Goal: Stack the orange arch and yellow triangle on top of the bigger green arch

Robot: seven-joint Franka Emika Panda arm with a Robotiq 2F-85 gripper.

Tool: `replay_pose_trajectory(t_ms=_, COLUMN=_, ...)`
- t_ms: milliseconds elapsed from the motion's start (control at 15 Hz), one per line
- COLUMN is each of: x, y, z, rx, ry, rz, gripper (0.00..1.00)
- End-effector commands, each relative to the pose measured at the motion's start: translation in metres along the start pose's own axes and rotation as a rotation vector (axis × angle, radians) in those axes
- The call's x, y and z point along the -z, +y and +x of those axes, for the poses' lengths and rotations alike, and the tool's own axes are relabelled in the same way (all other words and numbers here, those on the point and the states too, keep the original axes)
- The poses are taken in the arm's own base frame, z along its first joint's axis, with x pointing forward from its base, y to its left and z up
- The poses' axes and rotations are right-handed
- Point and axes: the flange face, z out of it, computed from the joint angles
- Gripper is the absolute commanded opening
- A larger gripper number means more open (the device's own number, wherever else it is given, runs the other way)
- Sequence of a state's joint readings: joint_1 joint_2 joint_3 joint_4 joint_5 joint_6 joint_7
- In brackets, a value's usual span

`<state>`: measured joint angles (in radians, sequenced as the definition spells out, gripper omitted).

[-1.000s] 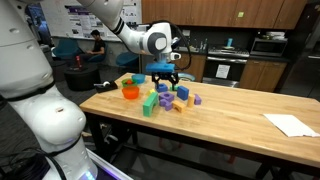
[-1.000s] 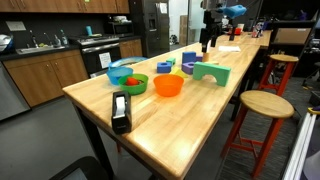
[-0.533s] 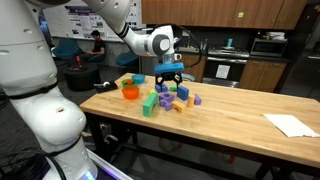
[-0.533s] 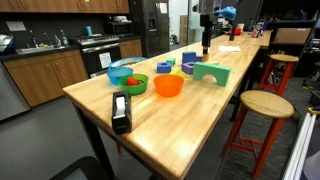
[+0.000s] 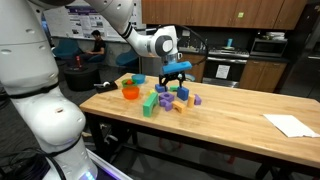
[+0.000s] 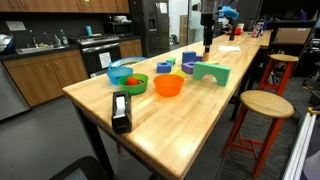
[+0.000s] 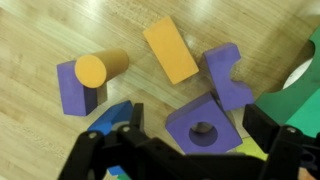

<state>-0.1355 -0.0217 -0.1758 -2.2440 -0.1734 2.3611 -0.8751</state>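
The orange rectangular block lies at a slant past the purple block (image 7: 199,112) under my gripper. I should first turn my gripper square and move over the orange block (image 7: 171,50).
My gripper (image 7: 200,128) is open and empty. It hovers over a pile of toy blocks, with a purple block with a round hole (image 7: 205,122) between its fingers. The bigger green arch (image 6: 211,72) stands on the table and shows at the wrist view's right edge (image 7: 296,92). A green block (image 5: 150,104) stands at the front of the pile. An orange rectangular block (image 7: 170,50) lies flat above the purple one. I can make out an orange arch in the first exterior view. A yellow sliver (image 7: 250,150) shows under one finger; I cannot tell if it is the yellow triangle. The gripper shows in both exterior views (image 5: 173,70) (image 6: 207,38).
An orange cylinder (image 7: 100,68) stands beside a purple block (image 7: 78,90); a purple notched piece (image 7: 228,78) and a blue block (image 7: 108,115) lie nearby. An orange bowl (image 6: 168,86), a green bowl (image 6: 128,82), blue bowls (image 6: 165,67) and a tape dispenser (image 6: 120,110) stand on the wooden table (image 6: 170,125). Paper (image 5: 290,124) lies far off.
The gripper has shifted slightly sideways over the pile and turned at the wrist. No block has moved.
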Motion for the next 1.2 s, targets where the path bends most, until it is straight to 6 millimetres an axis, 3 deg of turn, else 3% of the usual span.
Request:
replay_pose_trajectory(t_ms=0, x=0.001, y=-0.001, z=0.001, rx=0.001, ry=0.000, rz=0.000, gripper=1.00)
replay_pose_trajectory(t_ms=467, x=0.001, y=-0.016, z=0.009, rx=0.205, ry=0.045, rz=0.049, gripper=1.00)
replay_pose_trajectory(t_ms=733, x=-0.001, y=-0.006, z=-0.007, rx=0.306, ry=0.061, rz=0.042, gripper=1.00)
replay_pose_trajectory(t_ms=1133, x=-0.027, y=0.019, z=-0.042, rx=0.477, ry=0.140, rz=0.099, gripper=1.00)
